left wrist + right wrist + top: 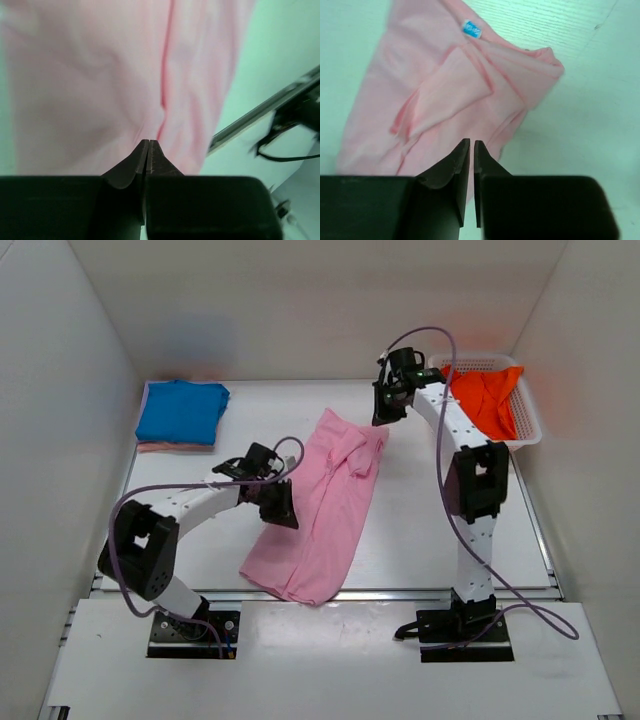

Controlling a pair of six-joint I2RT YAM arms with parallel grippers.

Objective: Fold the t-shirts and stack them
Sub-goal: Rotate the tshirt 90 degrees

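The light pink t-shirt lies at an angle, its hem crooked to the front rail (pixel 286 586), so next I straighten its long edge (pixel 360 520) with my right gripper before folding the hem up.
A light pink t-shirt (pixel 325 510) lies folded lengthwise down the middle of the table, its collar end toward the back. My left gripper (pixel 283 510) sits at the shirt's left edge. In the left wrist view its jaws (pixel 149 142) are shut, and a crease in the pink cloth (pixel 100 75) runs into the tips. My right gripper (pixel 383 418) hovers by the shirt's back right corner. Its jaws (pixel 472 142) are all but shut, with a thin slit and nothing in it, over the pink shirt (pixel 445 90). A folded bright blue t-shirt (pixel 182 410) lies back left. An orange t-shirt (pixel 485 395) sits in the basket.
A white lattice basket (pixel 530 430) stands at the back right against the wall. A pink edge (pixel 170 447) shows under the blue shirt. White walls close in the left, right and back. The table's front rail (pixel 400 592) runs under the shirt's hem.
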